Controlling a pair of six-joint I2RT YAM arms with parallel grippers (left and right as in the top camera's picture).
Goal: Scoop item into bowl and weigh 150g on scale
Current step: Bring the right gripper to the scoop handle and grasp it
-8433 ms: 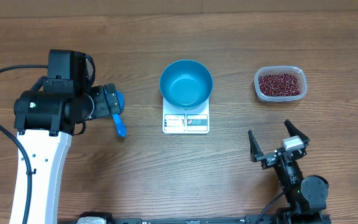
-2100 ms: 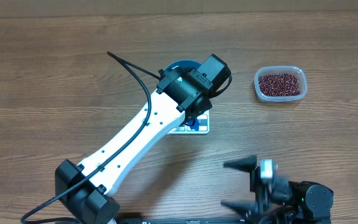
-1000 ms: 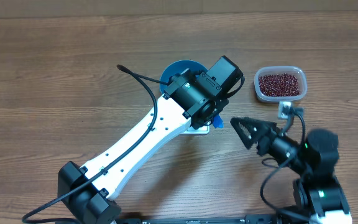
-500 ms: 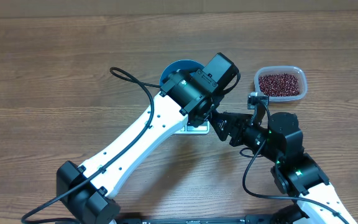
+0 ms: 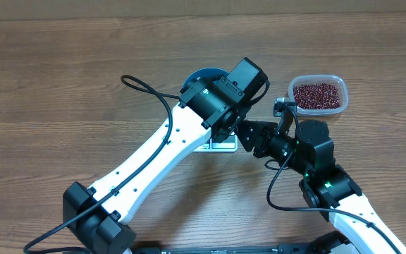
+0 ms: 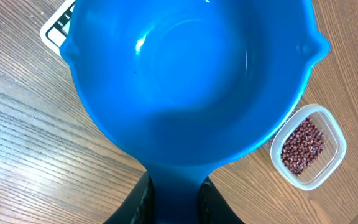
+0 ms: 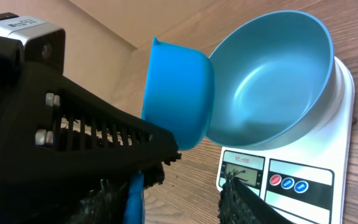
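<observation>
My left gripper is holding the scoop while the beans [image 5: 318, 97] lie by my right gripper. Next, I hand the scoop over and bring my left gripper to the scale [image 5: 223, 144].
My left gripper [image 6: 174, 194] is shut on the handle of a small blue scoop [image 6: 191, 74], whose empty cup fills the left wrist view. In the right wrist view the scoop [image 7: 179, 93] hangs beside the blue bowl [image 7: 272, 81], which sits empty on the white scale [image 7: 303, 180]. My right gripper [image 7: 173, 196] is open, its fingers on either side of the scoop's handle with a gap showing. The beans [image 5: 318, 94] lie in a clear tub [image 5: 291, 92] at the right. From overhead the left arm covers most of the bowl [image 5: 197, 75].
The left arm [image 5: 168, 152] reaches diagonally across the table from the lower left. The right arm [image 5: 316, 162] stands close beside it, between the scale and the tub [image 6: 303, 146]. Bare wooden table [image 5: 62, 77] lies to the left.
The right arm has swung in from the lower right to the scoop, and its jaws have narrowed around the handle. The left arm has brought the scoop from the left to the middle of the table.
</observation>
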